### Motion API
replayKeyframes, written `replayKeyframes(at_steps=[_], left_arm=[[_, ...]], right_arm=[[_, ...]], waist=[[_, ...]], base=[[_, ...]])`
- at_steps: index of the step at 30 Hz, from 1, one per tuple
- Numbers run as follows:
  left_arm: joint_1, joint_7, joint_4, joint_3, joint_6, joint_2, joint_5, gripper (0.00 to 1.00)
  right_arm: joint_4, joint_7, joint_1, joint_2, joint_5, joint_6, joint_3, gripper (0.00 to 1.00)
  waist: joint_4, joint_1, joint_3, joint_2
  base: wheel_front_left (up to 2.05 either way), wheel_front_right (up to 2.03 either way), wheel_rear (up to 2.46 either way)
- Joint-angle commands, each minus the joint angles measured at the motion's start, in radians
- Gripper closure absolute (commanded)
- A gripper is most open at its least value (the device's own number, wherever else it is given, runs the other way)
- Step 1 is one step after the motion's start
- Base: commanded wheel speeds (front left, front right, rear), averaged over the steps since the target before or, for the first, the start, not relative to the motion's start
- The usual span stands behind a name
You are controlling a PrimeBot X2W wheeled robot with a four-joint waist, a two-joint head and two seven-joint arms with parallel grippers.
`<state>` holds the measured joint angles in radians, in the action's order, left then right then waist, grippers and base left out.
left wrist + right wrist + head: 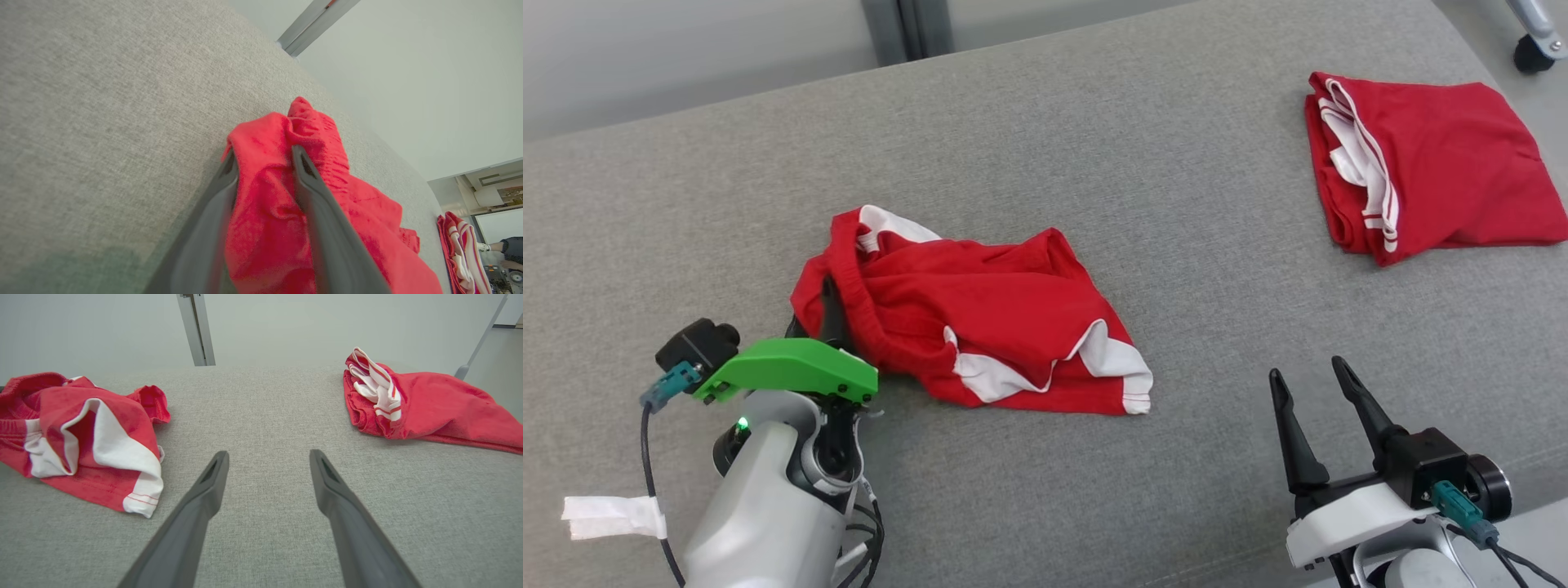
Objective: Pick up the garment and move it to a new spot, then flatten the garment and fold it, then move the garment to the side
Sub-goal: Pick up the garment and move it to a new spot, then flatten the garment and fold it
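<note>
The white side panel (1115,358) is lying in loose waves (1057,369), so it will stretch out into a straight stripe when I pull on the waistband edge.
The garment (980,327), red shorts with white side panels, lies crumpled on the grey cloth surface (1094,147) left of centre. My left gripper (829,314) is at its left end, over the gathered waistband. In the left wrist view the fingers (264,159) stand apart with a bunch of the red cloth (265,212) lying between them. My right gripper (1307,369) hovers open at the lower right, with nothing between its fingers (267,455). The garment (81,433) is off to its left.
A second red garment (1429,171) with white stripes lies folded at the far right, also seen as the folded garment (421,404). A caster wheel (1535,53) stands past the surface's far right corner. A person's foot (484,247) shows in the distance.
</note>
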<state>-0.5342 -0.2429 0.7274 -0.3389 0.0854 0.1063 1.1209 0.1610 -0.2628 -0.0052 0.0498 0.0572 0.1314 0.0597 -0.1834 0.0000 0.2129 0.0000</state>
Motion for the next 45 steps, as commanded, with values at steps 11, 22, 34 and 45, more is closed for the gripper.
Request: replayKeyframes(at_steps=[11, 22, 34, 45], left_arm=[[0.251, -0.021, -0.344, 0.159, -0.004, -0.005, -0.58, 0.0], [0.597, -0.021, -0.56, 0.187, -0.096, -0.035, -0.925, 0.0], [0.701, -0.021, -0.609, 0.283, -0.16, -0.046, -1.009, 0.0], [0.677, -0.021, -0.596, 0.297, -0.19, -0.053, -1.025, 0.0]], right_arm=[[-0.025, -0.003, 0.024, 0.002, -0.036, -0.001, -0.033, 0.0], [-0.043, -0.003, 0.095, 0.001, -0.044, -0.001, -0.082, 0.0], [-0.057, -0.003, 0.161, 0.002, -0.015, -0.002, -0.13, 0.0], [-0.044, -0.003, 0.163, 0.002, 0.007, -0.001, -0.115, 0.0]], waist=[[0.104, 0.0, -0.091, 0.0], [0.196, 0.0, -0.177, 0.0], [0.245, 0.0, -0.214, 0.0], [0.22, 0.0, -0.215, 0.0]], base=[[0.0, 0.0, 0.0], [0.0, 0.0, 0.0], [0.0, 0.0, 0.0], [0.0, 0.0, 0.0]])
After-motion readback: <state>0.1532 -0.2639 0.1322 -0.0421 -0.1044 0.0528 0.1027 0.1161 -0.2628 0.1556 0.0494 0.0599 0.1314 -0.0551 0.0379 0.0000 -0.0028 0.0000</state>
